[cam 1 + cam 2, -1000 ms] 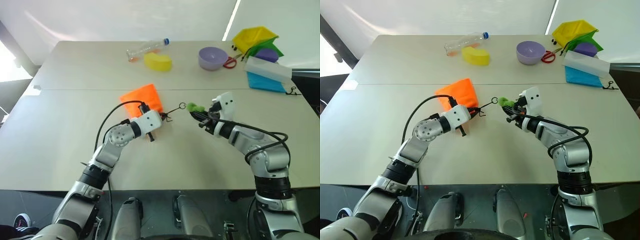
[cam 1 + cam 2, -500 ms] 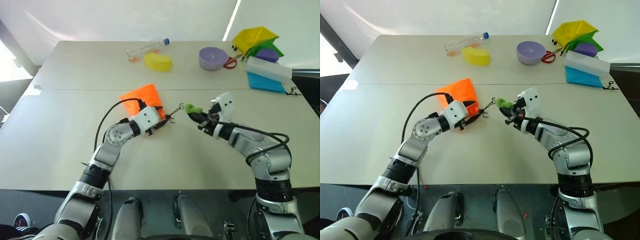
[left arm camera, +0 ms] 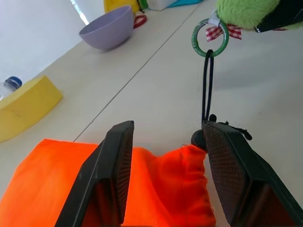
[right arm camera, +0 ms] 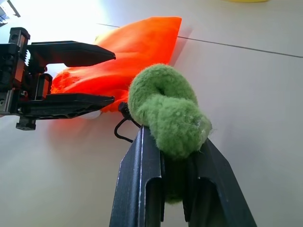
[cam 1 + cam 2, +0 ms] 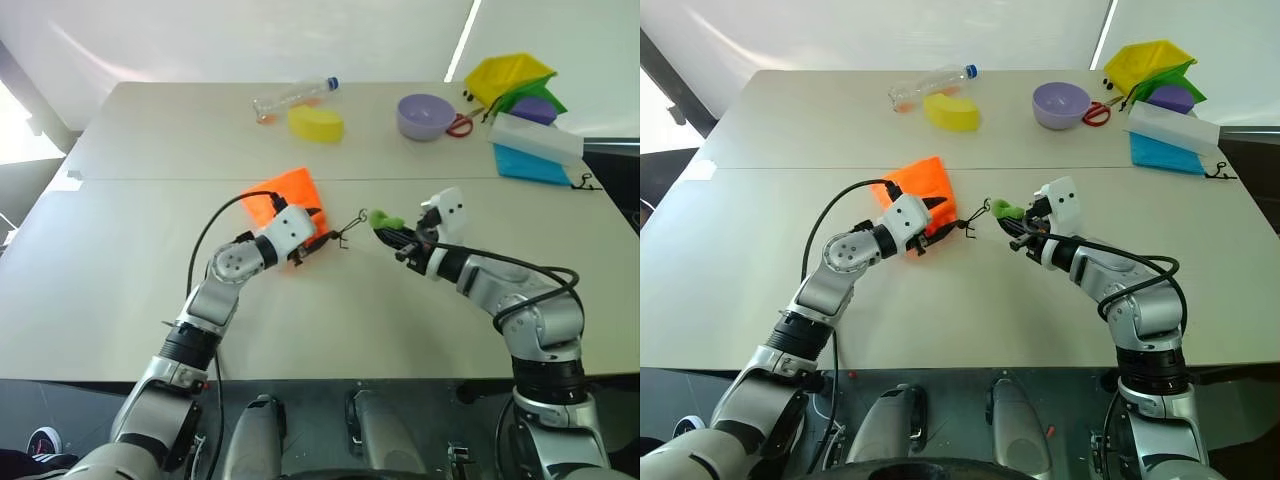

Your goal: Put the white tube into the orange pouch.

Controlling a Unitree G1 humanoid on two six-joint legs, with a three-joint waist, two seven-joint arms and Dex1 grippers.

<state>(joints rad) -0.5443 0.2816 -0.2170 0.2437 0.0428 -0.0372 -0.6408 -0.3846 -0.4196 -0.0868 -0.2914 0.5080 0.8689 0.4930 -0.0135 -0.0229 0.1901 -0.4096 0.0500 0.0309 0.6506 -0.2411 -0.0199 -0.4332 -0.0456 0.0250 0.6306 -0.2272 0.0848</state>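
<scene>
My right gripper should pull the cord level [image 3: 207, 87] while my left gripper turns to pinch the cord's stopper [image 3: 198, 139], because the stopper lies next to my left gripper's finger.
The orange pouch [image 5: 285, 192] lies flat near the middle of the table. Its gathered mouth [image 3: 161, 187] points toward my right arm. My left gripper [image 5: 316, 238] stands open and level, one finger [image 3: 116, 161] on each side of that mouth. A black cord [image 3: 207, 85] runs from the mouth to a green ring [image 3: 210, 37], which carries a fuzzy green tag [image 4: 168, 111]. My right gripper [image 5: 390, 233] is shut on that tag and holds it just above the table, with the cord stretched between the two grippers. The white tube is out of view.
Along the far edge lie a clear bottle [image 5: 290, 97], a yellow sponge-like lump [image 5: 316, 123], a purple bowl [image 5: 425, 115] and red scissors [image 5: 460, 125]. At the far right are a yellow bag [image 5: 510, 75] and a white box [image 5: 535, 137] on a blue one.
My left gripper's fingers have opened from shut and the wrist has rolled, so they now straddle the pouch's mouth. The right gripper has kept its hold and place.
</scene>
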